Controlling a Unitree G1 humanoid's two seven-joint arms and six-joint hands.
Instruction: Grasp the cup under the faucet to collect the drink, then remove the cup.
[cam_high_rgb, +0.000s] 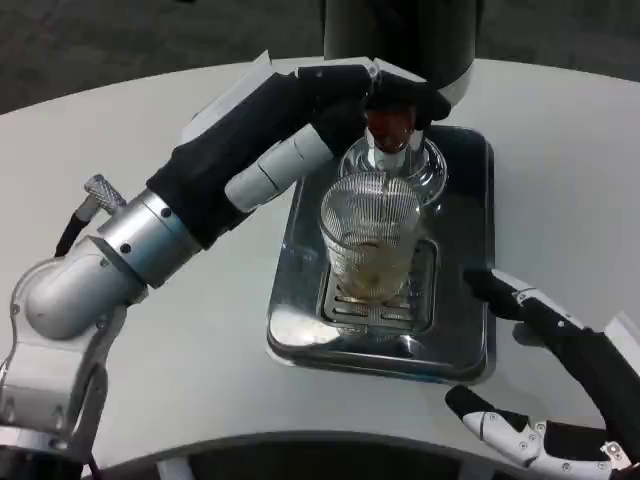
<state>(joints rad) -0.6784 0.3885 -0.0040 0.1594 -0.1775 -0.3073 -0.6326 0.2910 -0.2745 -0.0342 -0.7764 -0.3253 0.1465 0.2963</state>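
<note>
My gripper will lift the ribbed cup (371, 225) off the grate mostly empty, with a shallow pool in it, because the drink (371, 271) sits low in the cup.
A clear ribbed glass cup (371, 235) stands upright on the drip grate (383, 308) of a shiny metal dispenser base (460, 210), right under the faucet (389, 135). A little pale drink lies in its bottom. My left hand (300, 120) reaches over from the left, and its black fingers (395, 90) rest on the faucet's top lever above the cup. My right hand (545, 385) hovers at the lower right beside the base, its fingers spread and holding nothing, apart from the cup.
The dark cylindrical dispenser body (400, 35) rises behind the faucet at the top. The white round table (200, 340) has bare surface to the left and right of the base; its front edge curves along the bottom.
</note>
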